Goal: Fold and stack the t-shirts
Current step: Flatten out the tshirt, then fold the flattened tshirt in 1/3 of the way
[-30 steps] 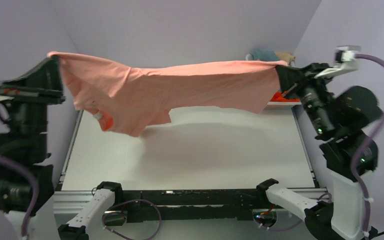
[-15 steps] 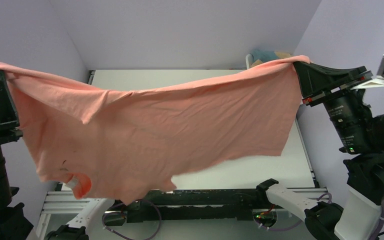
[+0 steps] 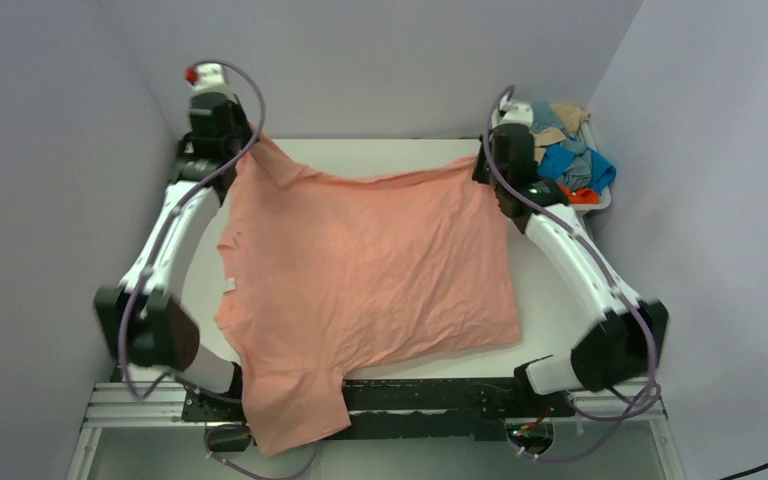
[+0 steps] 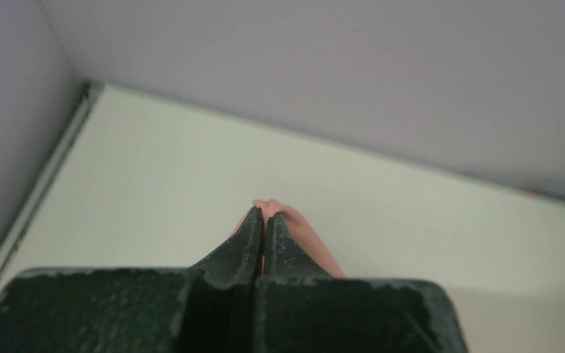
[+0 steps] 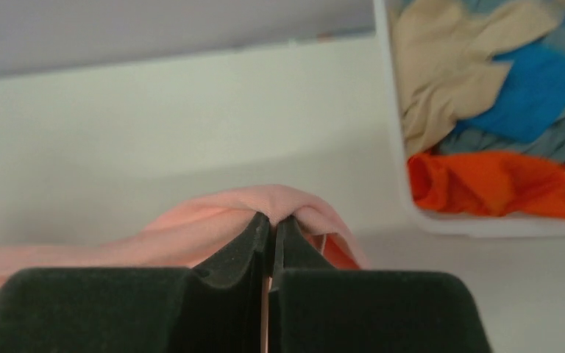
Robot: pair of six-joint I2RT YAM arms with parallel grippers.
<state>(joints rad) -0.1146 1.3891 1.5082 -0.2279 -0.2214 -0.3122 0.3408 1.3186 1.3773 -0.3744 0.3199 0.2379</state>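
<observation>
My left gripper is holding the salmon pink t-shirt's far corner [image 3: 263,147] near the back wall. Next, I move that corner back and fold it over the t-shirt's body [image 3: 278,238].
The salmon pink t-shirt [image 3: 360,260] lies spread over the white table, one sleeve hanging over the near edge. My left gripper [image 3: 250,140] is shut on its far left corner; the wrist view shows pink cloth [image 4: 301,235] pinched between the fingertips. My right gripper [image 3: 480,165] is shut on the far right corner, with pink cloth [image 5: 265,202] bunched over the closed jaws. Both arms reach out to the far side of the table. Other t-shirts, tan [image 5: 449,44], bright blue [image 5: 537,81], grey-blue [image 5: 500,140] and orange [image 5: 500,184], lie heaped in the basket.
A white plastic basket [image 3: 600,205] stands at the far right corner of the table, close to my right gripper. Its white rim [image 5: 397,147] shows in the right wrist view. Purple walls enclose the table on three sides.
Both grippers swung from high near the camera down to the far side of the table. The pink shirt went from hanging stretched in the air to lying spread on the table.
</observation>
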